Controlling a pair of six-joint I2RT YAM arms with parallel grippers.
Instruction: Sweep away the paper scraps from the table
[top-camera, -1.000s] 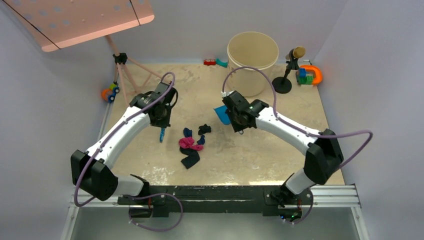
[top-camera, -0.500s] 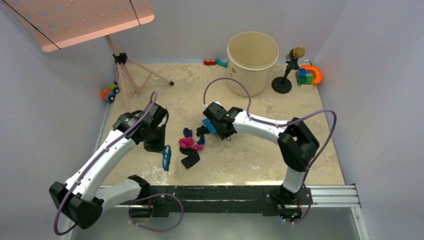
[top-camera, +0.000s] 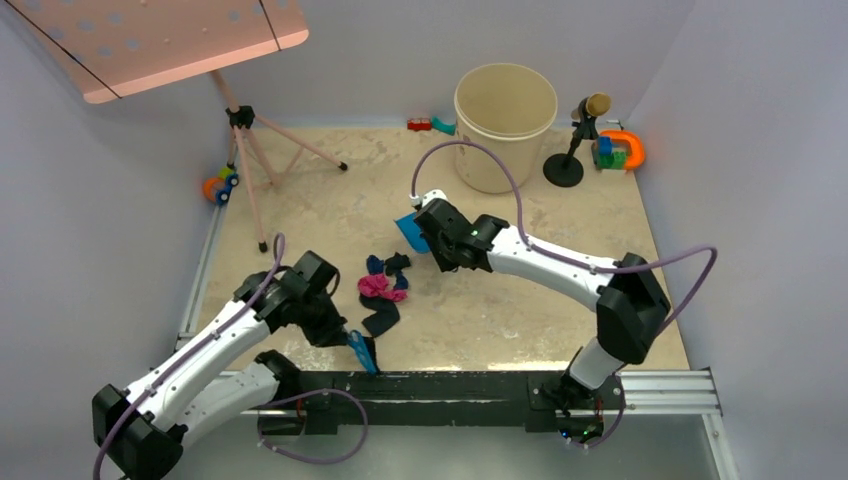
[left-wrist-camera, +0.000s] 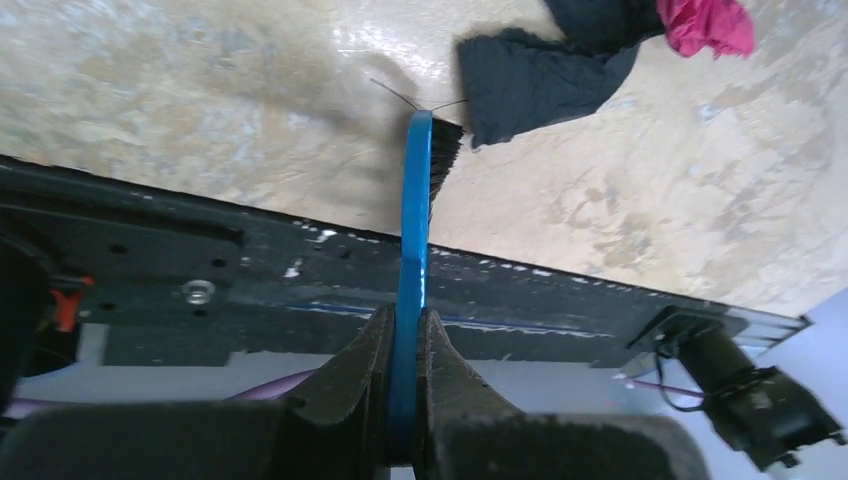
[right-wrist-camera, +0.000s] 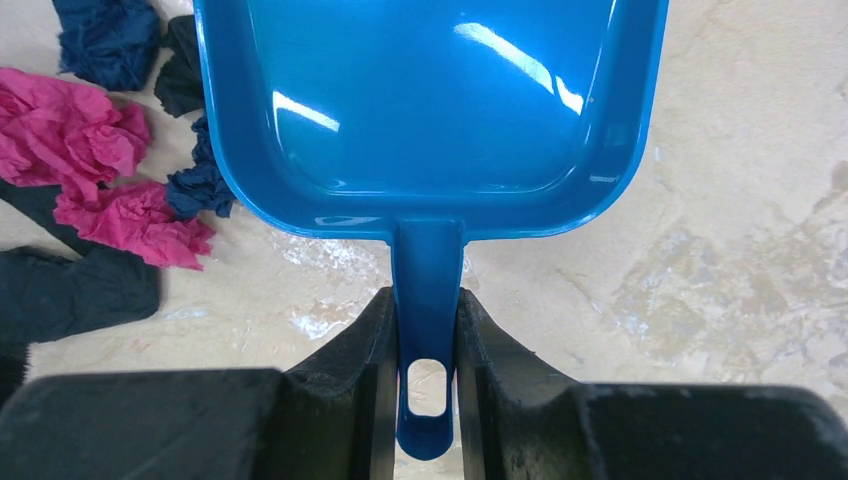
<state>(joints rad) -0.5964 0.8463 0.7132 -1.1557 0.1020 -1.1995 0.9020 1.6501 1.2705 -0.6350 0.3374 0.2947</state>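
Next, my left gripper should sweep the brush outward and push the near dark scrap up against the rest of the heap, because the brush is at the near end of the heap and that scrap sticks out toward my base.
The paper scraps lie in a small heap of black, dark blue and magenta wads mid-table; they also show in the left wrist view and the right wrist view. My left gripper is shut on the blue brush, whose black bristles touch a black scrap near the table's front edge. The brush also shows in the top view. My right gripper is shut on the handle of the blue dustpan, which is just right of the heap.
A beige bucket stands at the back. A black stand and colourful toys are at the back right. A pink tripod and a toy are at the back left.
My left arm has swung the brush toward the front edge, below the heap. My right gripper moved the dustpan left to the heap, then slightly back from it.
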